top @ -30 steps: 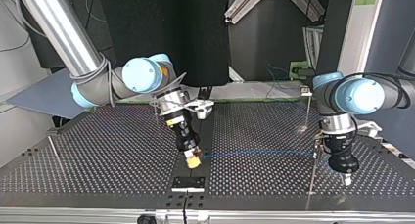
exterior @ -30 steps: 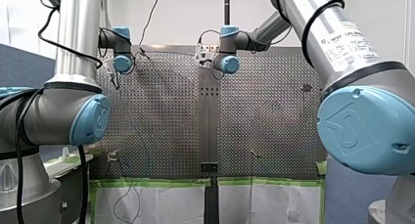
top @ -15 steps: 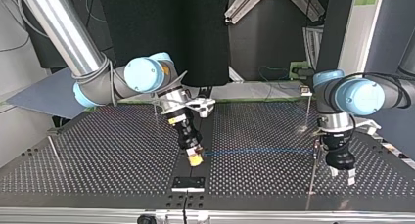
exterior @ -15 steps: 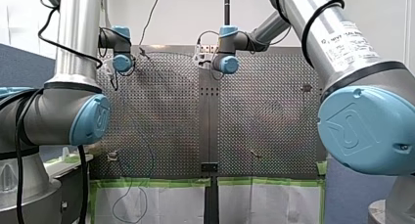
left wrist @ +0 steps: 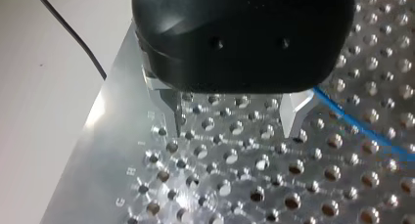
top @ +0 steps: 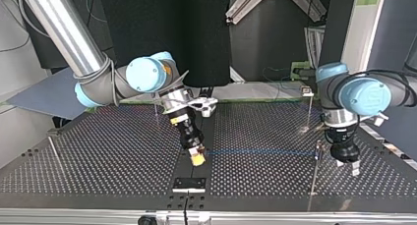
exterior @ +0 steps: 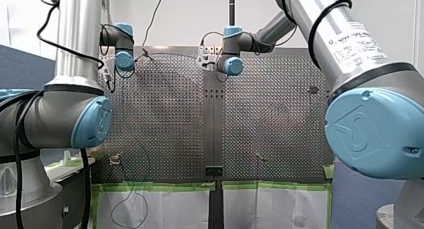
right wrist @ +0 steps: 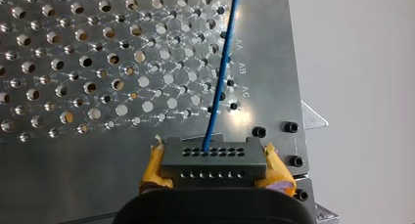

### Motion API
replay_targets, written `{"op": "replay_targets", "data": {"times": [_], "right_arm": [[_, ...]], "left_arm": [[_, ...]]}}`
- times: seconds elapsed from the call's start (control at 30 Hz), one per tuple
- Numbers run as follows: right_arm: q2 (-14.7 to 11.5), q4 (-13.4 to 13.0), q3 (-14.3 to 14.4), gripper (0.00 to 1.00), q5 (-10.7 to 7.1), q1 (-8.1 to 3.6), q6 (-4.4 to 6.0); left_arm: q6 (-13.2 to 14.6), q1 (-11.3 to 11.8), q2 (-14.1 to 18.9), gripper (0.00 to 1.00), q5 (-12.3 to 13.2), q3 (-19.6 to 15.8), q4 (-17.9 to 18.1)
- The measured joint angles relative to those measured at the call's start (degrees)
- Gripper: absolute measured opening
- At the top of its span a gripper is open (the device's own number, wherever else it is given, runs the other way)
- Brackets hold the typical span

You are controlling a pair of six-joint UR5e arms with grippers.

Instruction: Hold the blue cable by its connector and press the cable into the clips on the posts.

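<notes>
The blue cable (right wrist: 226,63) runs thin and slanted from one hole in the connector (right wrist: 205,149), so it will stay plugged in and bend gently when the robot carries the connector across.
In the right wrist view my right gripper (right wrist: 211,171) is shut on the dark grey connector (right wrist: 210,160), one yellow pad (right wrist: 153,166) on each side. From the connector the blue cable (right wrist: 223,72) runs ahead over the perforated plate. In the top view my right gripper (top: 197,158) holds the connector low near the middle. The blue cable (top: 260,153) stretches level to the clip of a thin post (top: 314,173). My left gripper (top: 347,165) hangs open just beyond that post, holding nothing. In the left wrist view my left gripper (left wrist: 235,119) shows bare metal fingers (left wrist: 293,114), with the blue cable (left wrist: 352,122) beside them.
A second clip post (top: 309,107) stands further back at the top view's right. Another thin post (top: 55,154) stands at its left. A black plate (top: 189,184) lies by the table's near edge below my right gripper. Slack cable (exterior: 131,209) hangs over the taped edge in the front view.
My left gripper has opened and lifted away from the table beside the post. My right gripper has shifted slightly towards the top view's right, still holding the connector.
</notes>
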Motion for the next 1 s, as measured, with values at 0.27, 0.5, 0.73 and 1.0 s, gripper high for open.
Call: {"op": "replay_targets", "data": {"times": [0.27,0.5,0.73,1.0], "right_arm": [[-0.01,0.08,0.0,0.0,0.05,0.01,-0.02],[-0.01,0.09,0.0,0.0,0.05,0.01,-0.13],[-0.01,0.09,-0.02,0.0,0.05,-0.05,-0.18],[-0.01,0.19,-0.01,0.0,0.05,-0.13,-0.19]], "left_arm": [[-1.75,-0.12,2.87,1.0,3.93,-0.51,-4.25],[-3.37,0.48,5.75,1.0,4.95,-2.96,-7.45],[-2.87,0.58,7.34,1.0,7.85,-4.07,-11.0],[-4.04,0.66,9.26,1.0,11.98,-4.32,-14.08]]}}
